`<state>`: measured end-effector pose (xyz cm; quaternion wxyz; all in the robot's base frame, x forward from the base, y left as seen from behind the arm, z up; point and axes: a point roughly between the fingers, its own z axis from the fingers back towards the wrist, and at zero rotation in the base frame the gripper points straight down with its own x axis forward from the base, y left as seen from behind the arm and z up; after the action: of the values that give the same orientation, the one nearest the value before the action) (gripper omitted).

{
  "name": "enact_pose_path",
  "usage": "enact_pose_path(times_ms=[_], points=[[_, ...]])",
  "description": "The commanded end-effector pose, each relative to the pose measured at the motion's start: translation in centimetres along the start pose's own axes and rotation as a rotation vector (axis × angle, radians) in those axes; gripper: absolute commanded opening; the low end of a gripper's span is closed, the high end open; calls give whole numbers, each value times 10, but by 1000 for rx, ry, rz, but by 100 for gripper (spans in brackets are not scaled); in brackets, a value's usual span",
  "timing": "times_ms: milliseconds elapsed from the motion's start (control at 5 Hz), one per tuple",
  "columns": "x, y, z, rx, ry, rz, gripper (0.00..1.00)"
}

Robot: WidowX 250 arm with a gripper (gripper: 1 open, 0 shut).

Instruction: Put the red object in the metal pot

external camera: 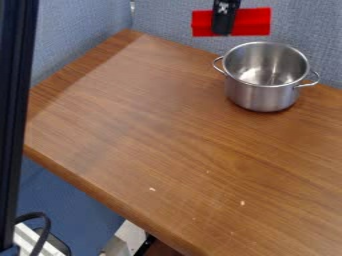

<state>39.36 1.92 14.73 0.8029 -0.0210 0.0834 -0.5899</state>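
The red object [250,22] hangs level above the metal pot's rim, so the robot's gripper should keep moving it until its middle is over the metal pot's opening [266,65], then let go.
The red object [247,20] is a flat red block held level in the air near the top of the view, above and a little left of the metal pot. My gripper [225,18] points down and is shut on the red object across its middle; only the black fingers show, the rest is cut off by the top edge. The metal pot [266,76] is a shiny steel saucepot with two small side handles, standing upright on the wooden table [160,150] at the back right. Its inside looks bare.
A blue-grey wall [94,25] runs behind the table. A dark vertical post [14,110] stands along the left edge of the view. The table's front edge falls away at the lower left, with cables below [40,235].
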Motion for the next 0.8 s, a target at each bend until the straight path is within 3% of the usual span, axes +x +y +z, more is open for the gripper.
enact_pose_path(times_ms=[0, 400, 600], points=[[3, -7, 27, 40, -43, 30, 0], [28, -25, 27, 3, -73, -51, 0], [35, -23, 21, -24, -107, -102, 0]])
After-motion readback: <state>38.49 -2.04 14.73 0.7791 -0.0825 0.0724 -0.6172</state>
